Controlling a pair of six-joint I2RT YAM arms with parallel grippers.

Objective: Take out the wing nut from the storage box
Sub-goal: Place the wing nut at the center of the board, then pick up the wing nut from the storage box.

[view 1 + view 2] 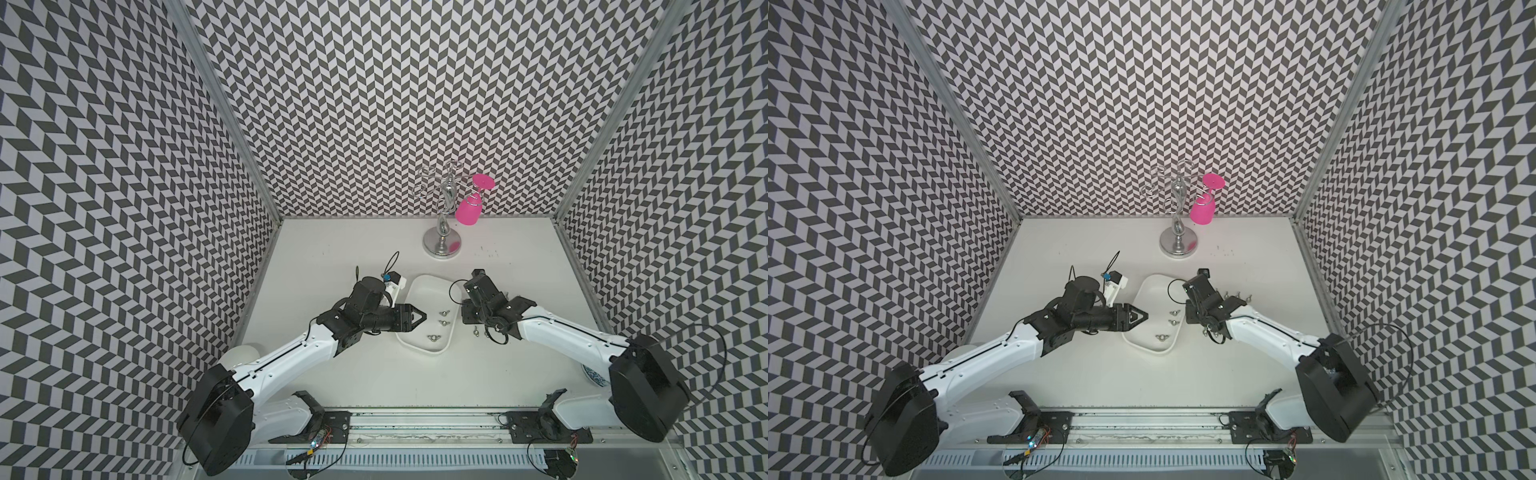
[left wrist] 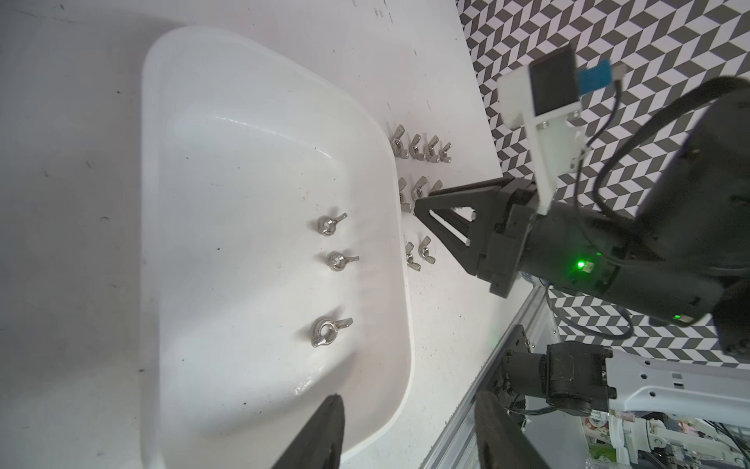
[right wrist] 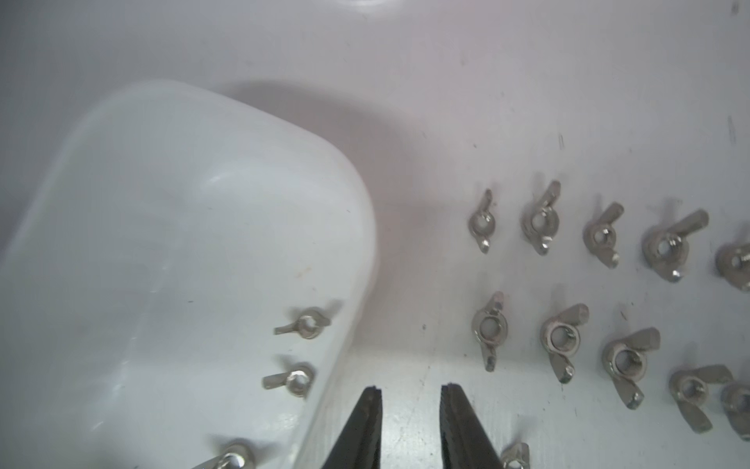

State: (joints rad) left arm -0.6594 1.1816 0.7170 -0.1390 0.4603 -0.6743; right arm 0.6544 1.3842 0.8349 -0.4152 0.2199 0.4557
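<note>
My left gripper should move out of the way first, because it is hovering over the storage box (image 1: 421, 330), where my right gripper needs to reach the wing nuts (image 1: 444, 313).
The storage box (image 1: 428, 293) is a shallow white tray in the middle of the table, seen in both top views (image 1: 1156, 291). Three wing nuts lie inside it near its right wall (image 2: 330, 224) (image 2: 341, 260) (image 2: 328, 329). My left gripper (image 2: 410, 406) hovers over the box's left rim, open, with nothing between its fingers. My right gripper (image 3: 410, 390) points down at the bare table just outside the box's right rim (image 3: 365, 227), jaws apart and empty. One wing nut (image 3: 515, 454) lies beside its finger.
Several wing nuts (image 3: 544, 221) lie in three rows on the table right of the box. A chrome rack (image 1: 442, 245) holding a pink glass (image 1: 467, 210) stands at the back. A white bowl (image 1: 239, 355) and a blue-patterned bowl (image 1: 592, 376) sit partly under the arms.
</note>
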